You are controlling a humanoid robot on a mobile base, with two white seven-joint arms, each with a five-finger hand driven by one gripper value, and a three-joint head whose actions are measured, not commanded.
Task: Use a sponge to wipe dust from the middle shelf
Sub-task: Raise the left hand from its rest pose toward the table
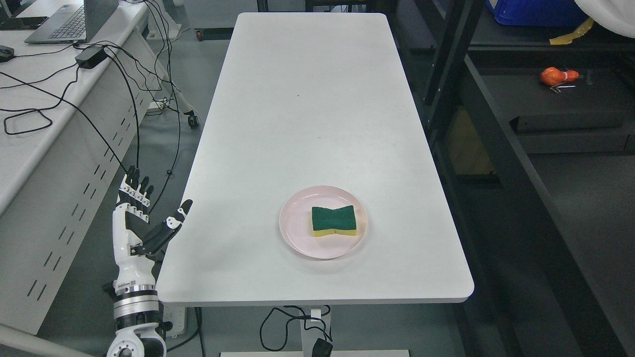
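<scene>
The pink plate (295, 225) is resting loose on the smooth white table (393, 238) beneath the sponge, so I expect the plate to move a little when I push the sponge.
A green and yellow sponge (334, 221) lies on a pink plate (297, 233) near the front of a white table (307, 99). My left hand (144, 210) is raised beside the table's left front corner, fingers spread and empty, well left of the plate. A dark shelf unit (501, 148) stands to the right of the table. My right arm does not show.
An orange object (558, 76) lies on a dark shelf board at the right. A blue bin (536, 12) sits at the top right. A desk (34, 144) with a laptop (74, 20) and several cables stands at the left.
</scene>
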